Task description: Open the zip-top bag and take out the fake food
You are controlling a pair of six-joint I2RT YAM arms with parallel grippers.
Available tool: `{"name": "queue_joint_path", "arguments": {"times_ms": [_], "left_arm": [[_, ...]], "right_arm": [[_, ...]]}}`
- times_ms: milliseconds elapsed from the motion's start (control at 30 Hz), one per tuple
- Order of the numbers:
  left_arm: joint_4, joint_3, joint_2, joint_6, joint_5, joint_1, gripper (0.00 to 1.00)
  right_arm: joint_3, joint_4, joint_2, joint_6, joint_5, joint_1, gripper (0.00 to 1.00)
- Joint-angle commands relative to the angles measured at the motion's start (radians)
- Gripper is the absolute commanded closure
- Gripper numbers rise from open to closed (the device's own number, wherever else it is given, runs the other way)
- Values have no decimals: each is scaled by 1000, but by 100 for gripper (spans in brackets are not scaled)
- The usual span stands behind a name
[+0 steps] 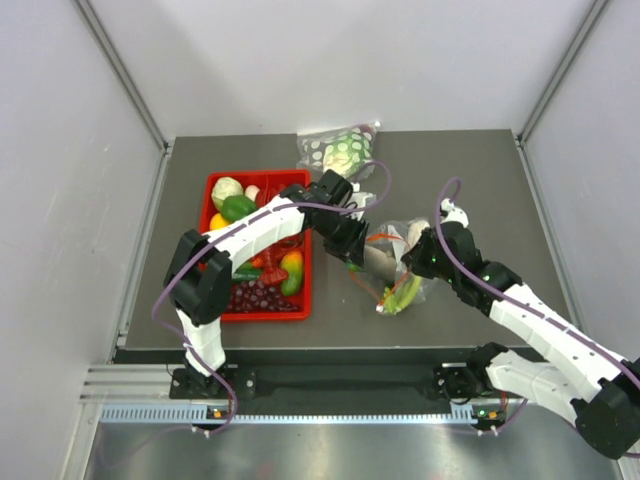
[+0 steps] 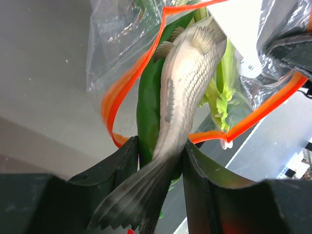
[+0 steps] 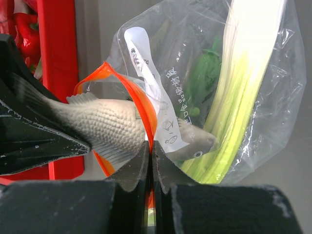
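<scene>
The green vegetable piece in my left gripper is under the fish's tail (image 2: 140, 196). I should first slide the vegetable piece (image 2: 148, 114) out from below the fish.
The clear zip-top bag (image 1: 395, 270) lies mid-table with its orange zip strip (image 3: 146, 105) parted at the mouth. My left gripper (image 2: 161, 146) is shut on a long green pepper, under the tail of the grey fish (image 2: 187, 83), whose body is half out of the mouth while its head (image 3: 197, 144) stays inside. Beside the fish lies the long green pepper (image 2: 148, 107). The pale green celery-like stalk (image 3: 243, 97) fills the bag's far side, behind the white label (image 3: 151, 83). My right gripper (image 3: 150, 146) is shut on the orange zip strip at the bag's rim.
A red tray (image 1: 306, 270) with purple grapes (image 1: 262, 296) and other fake food sits left of the bag, close behind the left gripper (image 1: 352, 250). A dotted bag (image 1: 340, 150) with a pale round head lies at the table's back. The right gripper (image 1: 418, 258) is by the bag.
</scene>
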Motion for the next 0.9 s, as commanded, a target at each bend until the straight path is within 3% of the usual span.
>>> {"name": "queue_joint_path", "arguments": {"times_ms": [0,400,600,867], "left_arm": [[-44,3,-62,40,-21,-1,100],[13,77,-3,-21,78,-9,91],[-183,175,-3,108,2,6,90],[-271,235,-16,89,-43,22,89]], "right_arm": [[4,40,-29,-2,24,4,100],[13,60,-6,-6,7,4,100],[1,54,-21,-6,18,3,100],[-2,57,-27,-6,13,3,100]]}}
